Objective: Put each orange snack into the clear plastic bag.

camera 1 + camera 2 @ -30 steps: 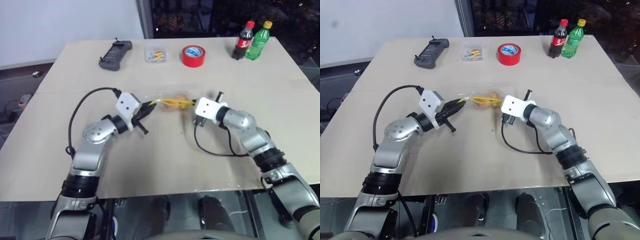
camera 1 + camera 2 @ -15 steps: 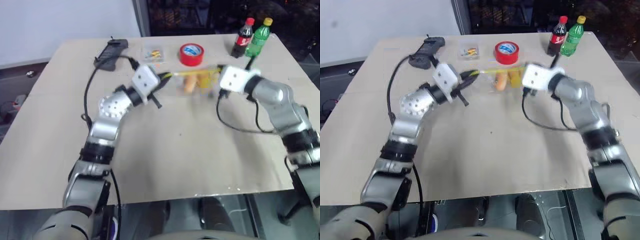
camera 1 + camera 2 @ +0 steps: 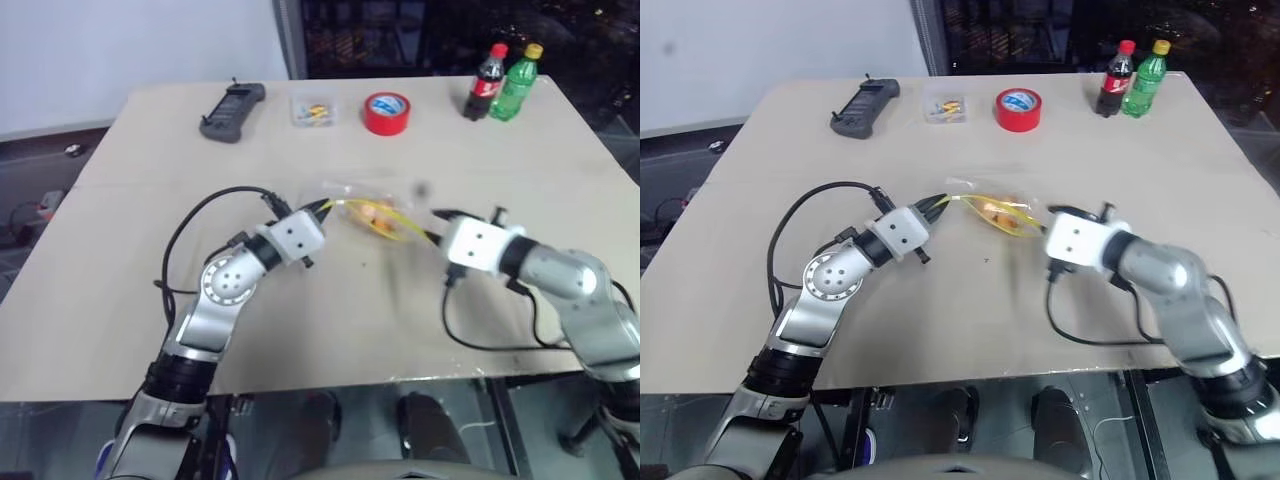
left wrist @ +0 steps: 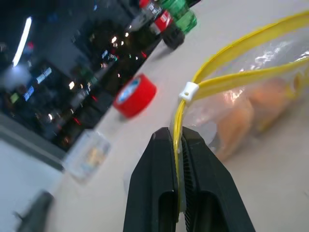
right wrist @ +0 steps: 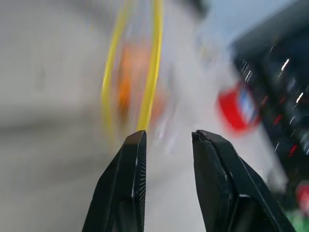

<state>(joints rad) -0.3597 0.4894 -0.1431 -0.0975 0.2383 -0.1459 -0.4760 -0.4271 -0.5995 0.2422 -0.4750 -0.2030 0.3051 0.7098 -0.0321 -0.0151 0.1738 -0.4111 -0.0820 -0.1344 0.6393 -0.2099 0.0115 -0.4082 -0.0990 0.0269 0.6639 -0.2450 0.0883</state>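
The bag's yellow seal strip (image 3: 401, 216) bends apart with a gap (image 3: 379, 217) between its two sides, so I expect it to come together in one straight line when I pull the slider.
The clear plastic bag (image 3: 378, 214) lies on the table's middle with its yellow seal strip (image 4: 227, 82) spread apart. Orange snacks (image 3: 372, 213) sit inside it; in the left wrist view they show through the film as two orange-brown lumps (image 4: 240, 117). My left gripper (image 3: 320, 208) is shut on the left end of the yellow strip, just behind its white slider (image 4: 188, 90). My right gripper (image 3: 433, 236) is just off the bag's right end, open, with nothing between its black fingers (image 5: 129, 179); the strip lies just beyond their tips.
At the far edge of the table stand a red tape roll (image 3: 387, 112), a cola bottle (image 3: 486, 82), a green bottle (image 3: 516, 80), a small clear box (image 3: 312, 110) and a black handheld device (image 3: 232, 110). Black cables loop beside both arms.
The right gripper has let go of the bag's strip, opened and drawn back to the right. The left gripper still holds its end, and the bag has come back down to the table's middle.
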